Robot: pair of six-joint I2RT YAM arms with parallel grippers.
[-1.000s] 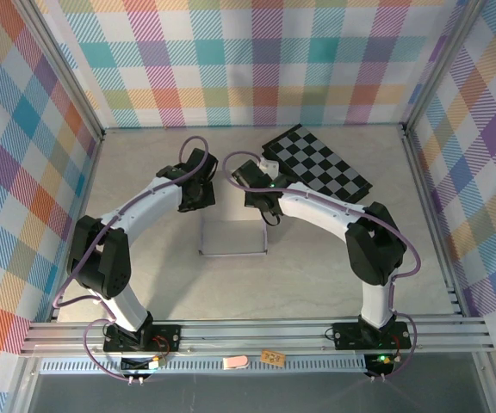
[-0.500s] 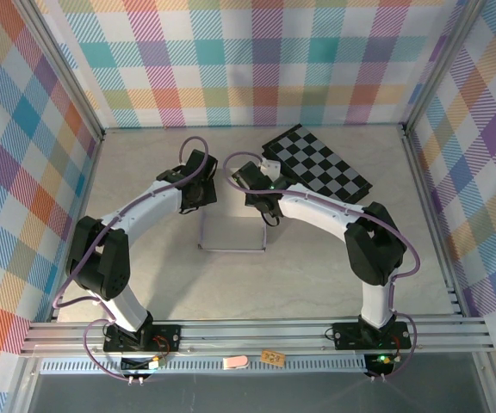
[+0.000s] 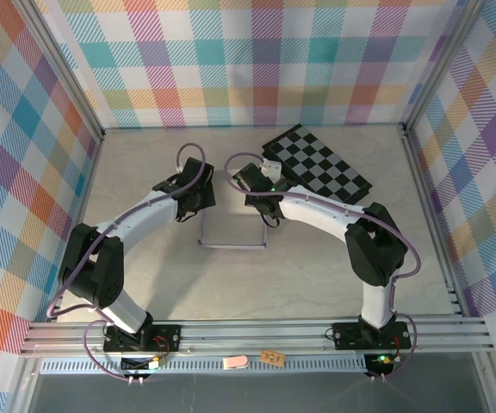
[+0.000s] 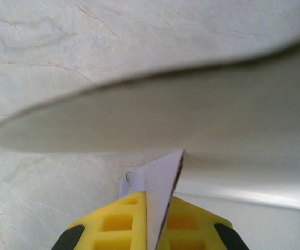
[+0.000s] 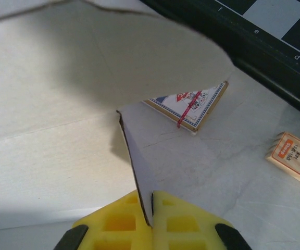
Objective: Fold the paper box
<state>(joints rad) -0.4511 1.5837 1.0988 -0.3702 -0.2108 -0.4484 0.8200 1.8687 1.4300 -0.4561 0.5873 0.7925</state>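
I can see the off-white panel stick out past the upright flap (image 5: pixel 135 148) in my right gripper. Next, my right gripper lets go, comes from behind and folds the panel's end (image 5: pixel 204 65) in.
The paper box (image 3: pixel 232 231) lies partly folded at mid-table, pale lavender with an off-white inside, between my two grippers. My left gripper (image 3: pixel 203 200) is at its far left corner and is shut on a lavender flap (image 4: pixel 159 187), which stands edge-on between the yellow fingers (image 4: pixel 121 224). An off-white panel (image 4: pixel 202 114) curves over in front of it. My right gripper (image 3: pixel 262 205) is at the far right corner, shut on another upright flap (image 5: pixel 138 169) pinched between its yellow fingers (image 5: pixel 186 221). The off-white inside of the box (image 5: pixel 61 104) spreads to its left.
A black-and-white checkerboard (image 3: pixel 317 163) lies at the back right, its edge (image 5: pixel 254 36) close behind the right gripper. A small patterned card pack (image 5: pixel 189 107) sits just beyond the held flap, and another small pack (image 5: pixel 296 159) lies to the right. Plaid walls enclose the table.
The box's near edge has drawn back toward the far side, so less of the sheet shows. The left arm has shifted slightly nearer and lower. The right arm has barely moved.
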